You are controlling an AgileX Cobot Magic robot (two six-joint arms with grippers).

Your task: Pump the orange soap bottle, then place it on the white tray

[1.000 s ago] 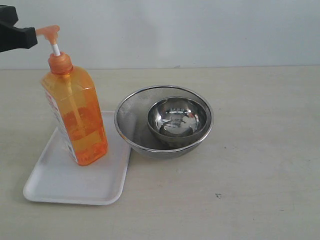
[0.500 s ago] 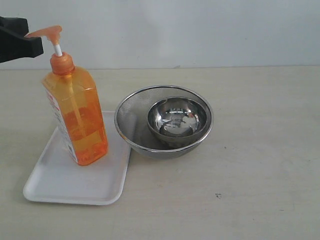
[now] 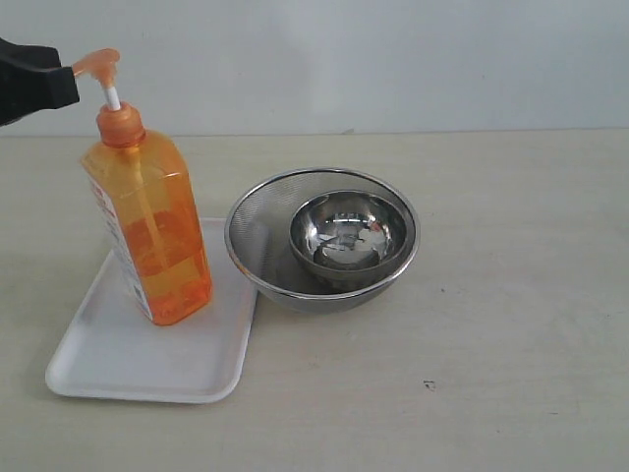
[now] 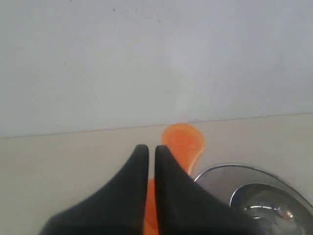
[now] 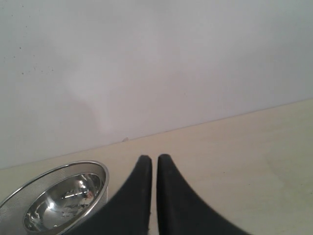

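The pump head [image 3: 101, 65] of the crooked bottle is next to my closed left gripper, so I should first push it round to turn the bottle, then move back, go down, open and grab the bottle [image 3: 157, 236] by its body.
The orange soap bottle [image 3: 149, 231] stands upright on the white tray [image 3: 138, 354] at the left of the table. Its orange pump head [image 3: 98, 64] sits raised on the white stem. My left gripper [image 3: 67, 87] is shut, its black tips level with the pump head's rear end and right beside it; I cannot tell whether they touch. In the left wrist view the shut gripper [image 4: 151, 149] hangs just left of the pump head [image 4: 183, 142]. My right gripper [image 5: 153, 159] is shut and empty over bare table; it does not show in the exterior view.
A round steel mesh strainer [image 3: 257, 228] holding a smaller steel bowl [image 3: 347, 236] stands directly right of the tray, its rim against the tray's edge. The strainer also shows beside my right gripper [image 5: 58, 198]. A pale wall runs behind the table.
My left gripper has shifted slightly at the pump head, down and to the right and then a little back to the left. The bottle has stayed upright on the tray.
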